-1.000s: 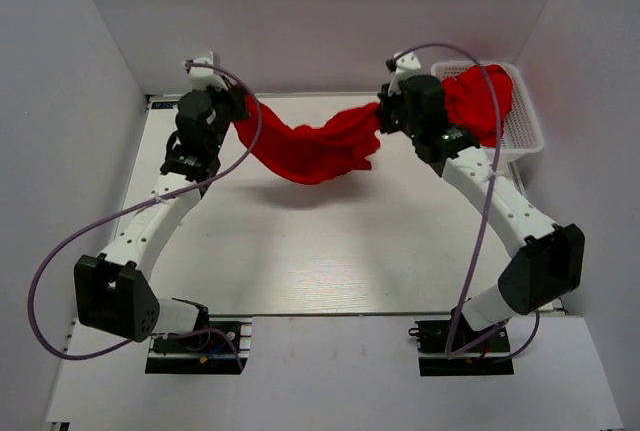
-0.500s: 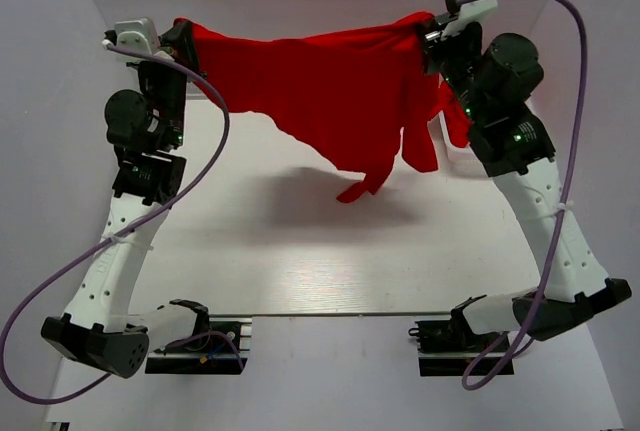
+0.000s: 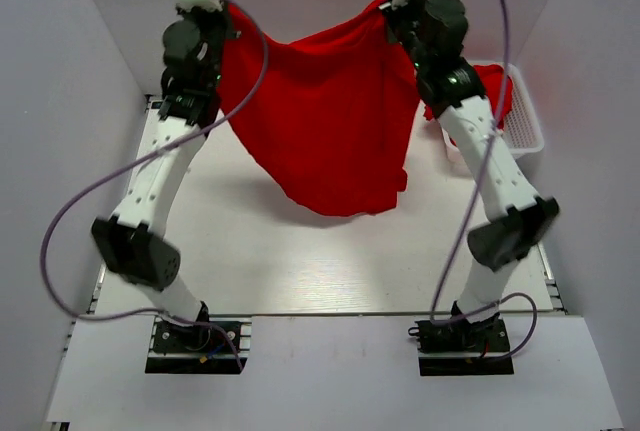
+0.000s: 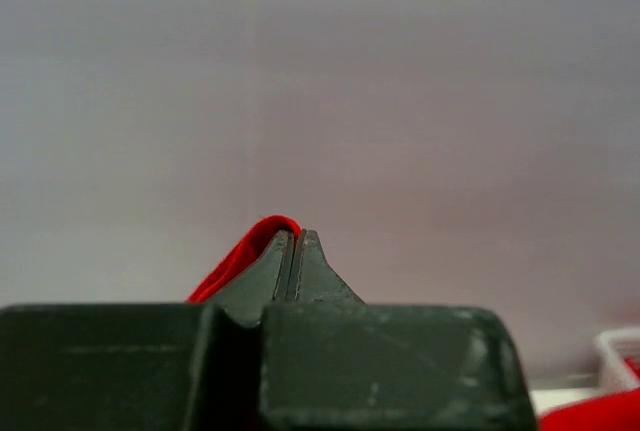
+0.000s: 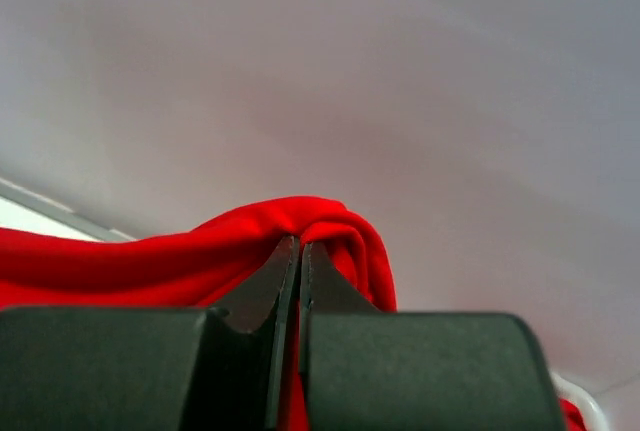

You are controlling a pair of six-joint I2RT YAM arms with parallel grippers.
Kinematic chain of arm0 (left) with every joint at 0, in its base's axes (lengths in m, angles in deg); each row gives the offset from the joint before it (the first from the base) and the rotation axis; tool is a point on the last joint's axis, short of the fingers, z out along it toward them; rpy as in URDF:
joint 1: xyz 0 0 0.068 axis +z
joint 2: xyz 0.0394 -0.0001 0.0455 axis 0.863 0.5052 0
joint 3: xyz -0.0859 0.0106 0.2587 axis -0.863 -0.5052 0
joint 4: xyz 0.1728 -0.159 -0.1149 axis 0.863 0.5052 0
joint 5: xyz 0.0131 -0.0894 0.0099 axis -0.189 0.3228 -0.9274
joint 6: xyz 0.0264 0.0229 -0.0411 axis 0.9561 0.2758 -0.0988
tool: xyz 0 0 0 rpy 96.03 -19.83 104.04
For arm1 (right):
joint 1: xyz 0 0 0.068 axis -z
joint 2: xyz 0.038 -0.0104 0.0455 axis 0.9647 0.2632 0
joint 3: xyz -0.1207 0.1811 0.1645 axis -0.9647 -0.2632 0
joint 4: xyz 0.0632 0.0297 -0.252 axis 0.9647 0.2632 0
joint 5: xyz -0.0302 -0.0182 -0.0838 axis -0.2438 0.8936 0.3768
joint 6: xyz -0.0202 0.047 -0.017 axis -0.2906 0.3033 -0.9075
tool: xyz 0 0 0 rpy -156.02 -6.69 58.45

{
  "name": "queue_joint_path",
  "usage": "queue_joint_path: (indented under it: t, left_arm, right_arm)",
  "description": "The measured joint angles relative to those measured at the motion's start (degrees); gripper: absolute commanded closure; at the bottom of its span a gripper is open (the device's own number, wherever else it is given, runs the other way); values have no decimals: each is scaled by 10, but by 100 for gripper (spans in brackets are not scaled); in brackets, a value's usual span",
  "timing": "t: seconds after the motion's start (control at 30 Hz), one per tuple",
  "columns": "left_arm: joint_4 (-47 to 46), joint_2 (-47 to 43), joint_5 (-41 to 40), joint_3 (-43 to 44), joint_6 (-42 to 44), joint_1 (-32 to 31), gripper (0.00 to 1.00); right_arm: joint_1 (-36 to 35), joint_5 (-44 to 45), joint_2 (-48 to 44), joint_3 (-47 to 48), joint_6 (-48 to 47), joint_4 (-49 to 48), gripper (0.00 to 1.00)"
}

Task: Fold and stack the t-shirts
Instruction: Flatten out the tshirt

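Next, I lay the red t-shirt onto the white table [image 3: 300,263] and regrip its far edge, as the t-shirt hangs crooked from my grippers, its lower edge slanting [image 3: 322,211].
A bright red t-shirt [image 3: 325,126] hangs spread out in the air between my two grippers, high above the table, its lower edge drooping to a point. My left gripper [image 3: 228,13] is shut on the shirt's upper left corner; red cloth [image 4: 245,248] shows at its tips [image 4: 293,236] in the left wrist view. My right gripper [image 3: 385,6] is shut on the upper right corner; cloth [image 5: 200,251] bunches over its tips [image 5: 298,244]. More red shirt cloth [image 3: 492,86] lies in the white basket [image 3: 525,116] at the back right, partly hidden by the right arm.
The white table [image 3: 330,261] lies below the hanging shirt. Grey walls close in on the left, back and right. The basket's rim shows at the lower right of the left wrist view [image 4: 615,346]. Both arms stand raised and stretched toward the back.
Both grippers have moved up and toward the back wall with the shirt. The shirt now hangs smoother and longer, and the trailing sleeve has dropped in line.
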Motion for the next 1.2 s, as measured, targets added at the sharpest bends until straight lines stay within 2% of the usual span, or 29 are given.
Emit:
queue_joint_path:
  t: [0.13, 0.23, 0.3, 0.37, 0.43, 0.53, 0.67, 0.77, 0.87, 0.93, 0.97, 1.0, 1.07, 1.2]
  left_arm:
    - [70, 159, -5, 176, 18, 8, 100]
    - [123, 258, 9, 334, 26, 17, 100]
    - [140, 274, 14, 378, 30, 19, 100]
    - [140, 252, 15, 369, 33, 21, 100]
    - [125, 195, 15, 311, 39, 23, 100]
    - [110, 63, 11, 163, 43, 23, 100]
    - [76, -150, -8, -114, 19, 16, 100]
    - [96, -264, -22, -283, -40, 12, 100]
    - [158, -328, -33, -420, -127, 12, 100]
    - [227, -339, -31, -482, -173, 12, 16]
    - [270, -338, -28, -501, -196, 12, 0]
    - [311, -335, -24, -513, -215, 12, 0]
    - [369, -333, -16, -518, -241, 12, 0]
    - [383, -336, 3, -507, -243, 12, 0]
  right_arm:
    - [18, -6, 137, 123, 6, 8, 100]
    - [30, -25, 169, 141, 16, -1, 100]
    - [36, -40, 160, 127, 20, -22, 100]
    - [40, -61, 145, 124, 20, -29, 100]
    - [43, -78, 106, 108, 19, -34, 100]
    - [43, -99, 12, 24, 6, -37, 100]
    - [41, -129, -121, -139, -10, -44, 100]
    - [40, -148, -168, -248, -12, -18, 100]
    - [40, -188, -160, -339, -3, 41, 71]
    - [40, -228, -143, -394, 2, 90, 32]
    - [40, -245, -134, -416, 4, 118, 24]
    - [40, -261, -124, -433, 1, 145, 10]
    - [40, -282, -113, -448, 2, 185, 10]
    - [40, -292, -114, -436, 17, 203, 10]
